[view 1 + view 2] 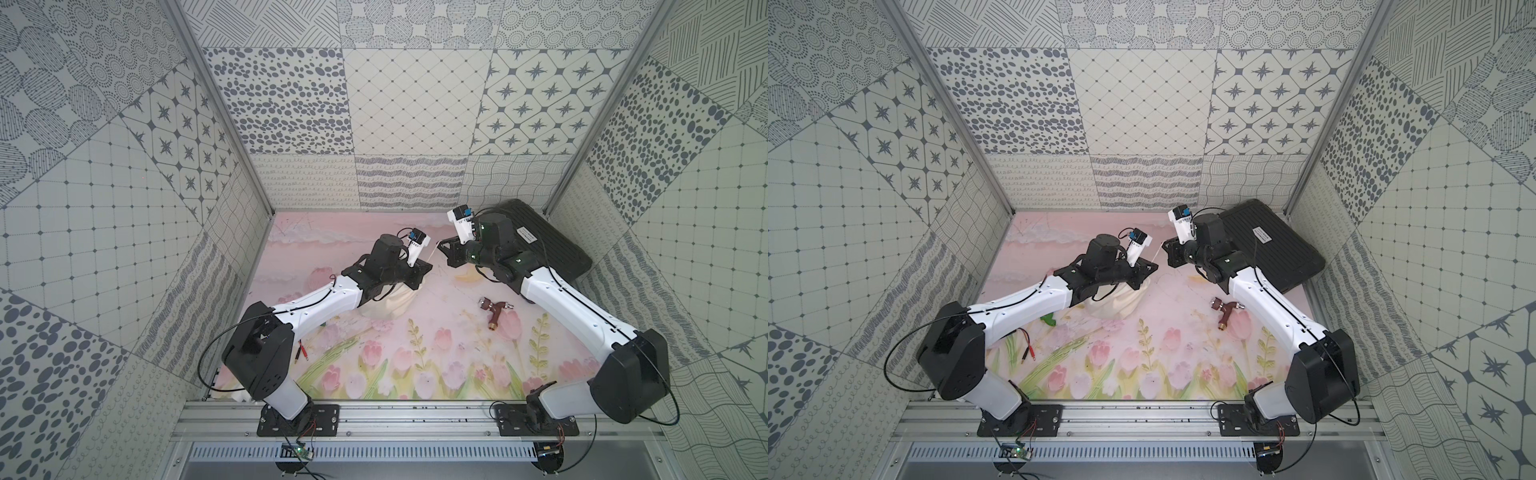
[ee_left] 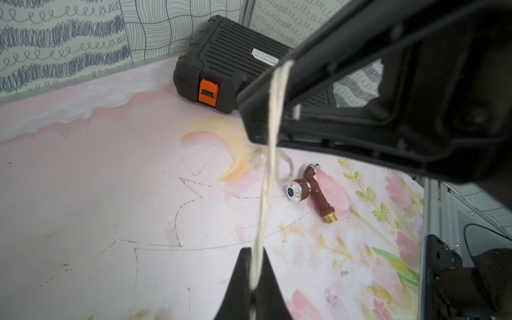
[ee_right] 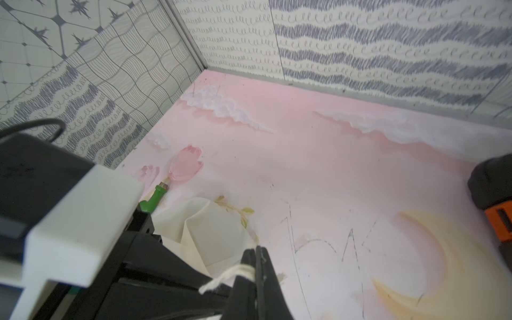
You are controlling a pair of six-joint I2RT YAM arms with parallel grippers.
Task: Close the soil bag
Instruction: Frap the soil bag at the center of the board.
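Observation:
The white cord [image 1: 433, 253] runs straight to my right gripper's closed fingers. My left gripper keeps going down toward the soil bag and lets go of the cord there.
The soil bag [image 1: 390, 305] [image 1: 1115, 305] is a cream cloth pouch sitting on the pink mat, partly under my left wrist. My left gripper [image 1: 429, 267] [image 1: 1154, 267] hangs just above the bag's neck. In the left wrist view it [image 2: 252, 250] is shut on a thin white cord [image 2: 266, 194]. The cord runs up to the black fingers [image 2: 304, 69] of my right gripper [image 1: 441, 246] [image 1: 1165, 246]. In the right wrist view the right gripper [image 3: 256, 249] is shut on a cord [image 3: 221, 277], with the bag's folded cloth [image 3: 216, 232] just behind. The bag's mouth is hidden.
A black ribbed hard case [image 1: 536, 241] [image 2: 230, 58] with an orange latch lies at the back right corner. A brown tap [image 1: 494, 311] [image 2: 313, 191] lies on the mat in front of it. A green piece [image 1: 1048, 320] and red-tipped leads [image 1: 1021, 353] lie near the left arm.

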